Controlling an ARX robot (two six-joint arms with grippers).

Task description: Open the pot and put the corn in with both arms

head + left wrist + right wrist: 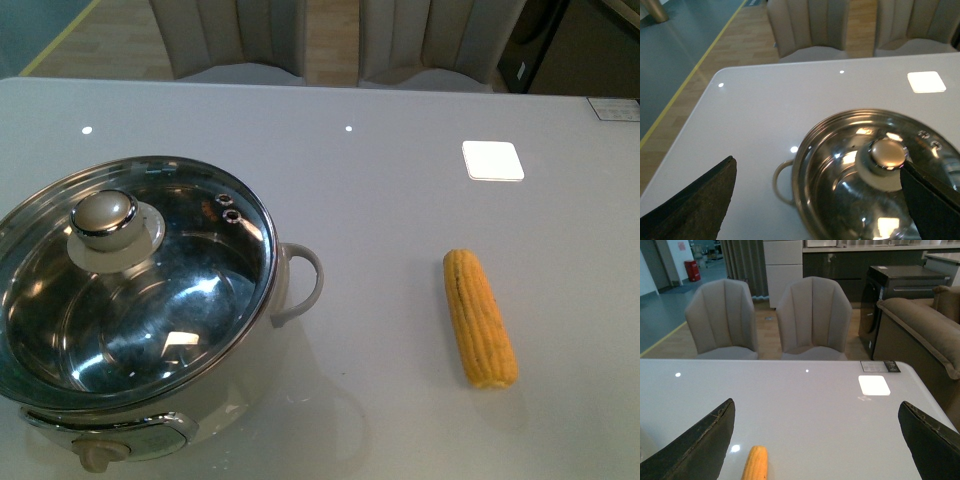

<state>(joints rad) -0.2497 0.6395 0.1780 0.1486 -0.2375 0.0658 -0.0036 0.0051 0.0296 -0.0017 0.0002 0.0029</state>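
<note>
The glass lid (pixel 137 283) lets only shiny steel (pixel 120 330) show through, so I expect the pot to be empty when I lift the lid by its knob.
The cream-white pot (pixel 290 300) sits at the table's front left, covered by a glass lid (pixel 190 290) with a steel knob (pixel 104 218). The yellow corn (pixel 480 317) lies on the table to its right, well apart from the pot. Neither arm shows in the front view. In the left wrist view my left gripper (pixel 820 192) hangs open above the pot (pixel 805 200), the lid knob (pixel 887 152) close to one finger. My right gripper (pixel 817 435) is open over the table, with the corn's tip (pixel 755 463) between its fingers, nearer one side.
The white table (pixel 400 200) carries a bright square reflection (pixel 492 160) at the back right. Two beige chairs (pixel 765 320) stand behind the far edge. A brown sofa (pixel 925 330) and a dark cabinet lie beyond the table's right end.
</note>
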